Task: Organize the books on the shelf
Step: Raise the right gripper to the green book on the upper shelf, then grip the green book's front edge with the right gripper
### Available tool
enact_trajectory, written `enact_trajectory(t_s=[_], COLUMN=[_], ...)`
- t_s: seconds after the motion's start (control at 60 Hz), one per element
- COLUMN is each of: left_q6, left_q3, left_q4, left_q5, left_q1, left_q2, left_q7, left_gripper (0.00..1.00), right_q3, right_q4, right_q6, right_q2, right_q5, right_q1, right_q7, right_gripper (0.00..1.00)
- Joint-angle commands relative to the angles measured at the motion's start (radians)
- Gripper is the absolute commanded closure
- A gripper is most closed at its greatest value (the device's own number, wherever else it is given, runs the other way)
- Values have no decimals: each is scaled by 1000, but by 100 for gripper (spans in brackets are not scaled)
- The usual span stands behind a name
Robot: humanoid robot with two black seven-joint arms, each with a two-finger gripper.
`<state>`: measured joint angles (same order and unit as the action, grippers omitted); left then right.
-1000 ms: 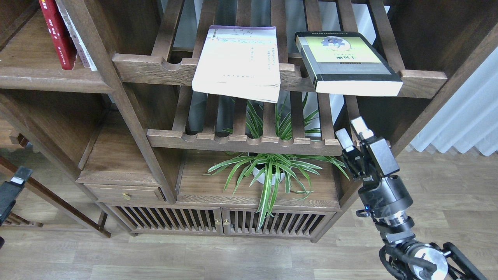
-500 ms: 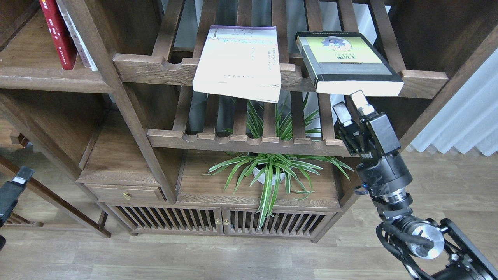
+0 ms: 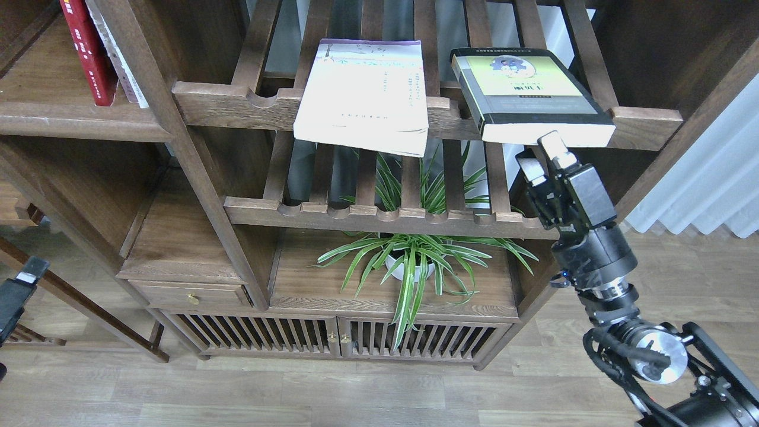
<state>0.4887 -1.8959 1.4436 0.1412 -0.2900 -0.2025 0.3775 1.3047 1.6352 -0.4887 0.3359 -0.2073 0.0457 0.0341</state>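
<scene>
The black-and-yellow-green book [image 3: 532,92] is lying across the notched front rail [image 3: 466,121], so I expect empty slats and a stretch of that rail to come into view when I carry it away.
A thin white book with a purple top strip [image 3: 362,89] lies flat on the upper slatted rack, its front end overhanging the rail. A thick black-and-yellow-green book [image 3: 528,95] lies flat to its right, also overhanging. A red book [image 3: 89,50] stands upright on the solid plank shelf [image 3: 71,124] at the far left, next to a pale book. My right gripper [image 3: 542,157] is open and empty, fingers pointing up, just under the front edge of the black-and-yellow-green book. My left gripper [image 3: 24,279] shows only partly at the left edge, low and far from the books.
The upper slatted rack [image 3: 237,104] and a lower slatted rack [image 3: 367,216] have notched front rails. A potted spider plant [image 3: 409,261] stands on the cabinet top below. A white curtain [image 3: 711,178] hangs at the right. Wooden floor lies in front.
My right gripper has risen and moved slightly right, from beside the lower rack up to the front edge of the black-and-yellow-green book. The books and left arm have not moved.
</scene>
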Motion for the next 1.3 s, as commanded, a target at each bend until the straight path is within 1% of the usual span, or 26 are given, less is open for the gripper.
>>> enact_trajectory(t_s=[0.0,0.633,1.283], left_q6=[0,0,0], left_q3=[0,-12,-19], left_q4=[0,-3,-8], left_q5=[0,-2,-2], left_q1=[0,0,2], left_q2=[0,0,-3], left_q7=[0,-2,-2], left_gripper=[11,9,8], right_q3=[13,28,28], right_q4=[0,-9,-15], right_q6=[0,0,0], right_q2=[5,58,61], right_q5=[-1,-7,-7], right_q1=[-6,-20,-43], right_q7=[0,0,0], right_gripper=[5,4,5])
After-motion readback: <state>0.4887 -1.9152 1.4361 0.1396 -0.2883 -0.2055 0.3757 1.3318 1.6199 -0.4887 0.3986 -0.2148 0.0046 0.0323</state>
